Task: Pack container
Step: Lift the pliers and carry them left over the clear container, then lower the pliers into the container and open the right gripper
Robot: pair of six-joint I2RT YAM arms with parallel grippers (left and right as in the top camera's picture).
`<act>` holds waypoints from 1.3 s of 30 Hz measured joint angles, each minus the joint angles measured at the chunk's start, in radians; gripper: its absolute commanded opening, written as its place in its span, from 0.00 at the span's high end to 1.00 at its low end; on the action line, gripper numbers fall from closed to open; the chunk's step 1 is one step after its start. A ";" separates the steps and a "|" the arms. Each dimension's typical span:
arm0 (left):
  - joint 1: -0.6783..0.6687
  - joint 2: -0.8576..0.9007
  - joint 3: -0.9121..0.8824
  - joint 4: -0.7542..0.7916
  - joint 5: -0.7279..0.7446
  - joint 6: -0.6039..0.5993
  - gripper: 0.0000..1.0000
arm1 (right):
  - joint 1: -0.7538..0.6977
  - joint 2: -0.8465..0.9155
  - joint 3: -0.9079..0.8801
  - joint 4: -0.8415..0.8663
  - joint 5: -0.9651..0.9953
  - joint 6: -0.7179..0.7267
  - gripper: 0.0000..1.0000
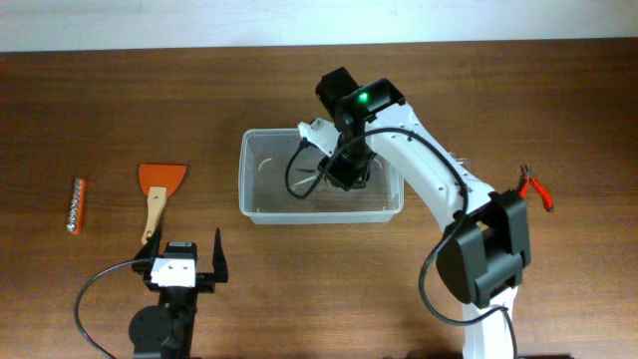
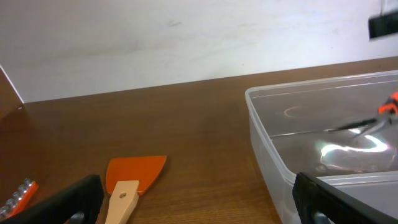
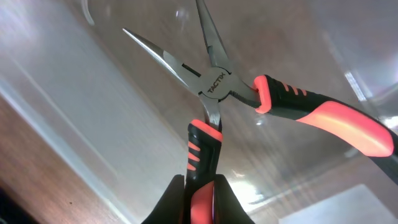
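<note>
I should keep lowering the red-and-black long-nose pliers [image 3: 216, 85] with my right gripper, since they hang fully inside the container's sides, and let go just above the container's bottom [image 1: 324, 202].
The clear container [image 1: 261, 207] stands mid-table; its near corner shows in the left wrist view [image 2: 267, 130]. My right gripper [image 1: 347, 168] is inside it, shut [image 3: 202, 202] on one handle of red-and-black long-nose pliers [image 3: 214, 84], whose jaws hang open over the container's floor [image 3: 93, 118]. The pliers' tip shows in the left wrist view [image 2: 385, 112]. My left gripper [image 1: 184, 261] is open and empty near the front edge, its left finger towards the wooden handle of an orange scraper [image 1: 159, 181], also in the left wrist view [image 2: 134, 174].
A second pair of red-handled pliers [image 1: 536, 187] lies at the right of the table. A strip of screwdriver bits [image 1: 76, 204] lies at the far left; it also shows in the left wrist view [image 2: 17, 194].
</note>
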 measured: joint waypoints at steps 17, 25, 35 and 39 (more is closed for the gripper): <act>0.000 0.000 0.000 0.000 0.000 0.000 0.01 | 0.000 0.037 -0.060 0.077 -0.015 0.000 0.85; 0.000 0.000 0.000 0.000 0.000 0.000 0.01 | 0.000 0.053 -0.061 0.096 -0.020 -0.002 0.77; 0.000 0.000 0.000 0.000 0.000 0.000 0.01 | 0.000 0.061 -0.016 0.000 -0.019 0.001 0.58; 0.000 0.000 0.000 0.000 0.000 0.000 0.01 | -0.007 0.065 0.143 -0.108 0.009 -0.002 0.00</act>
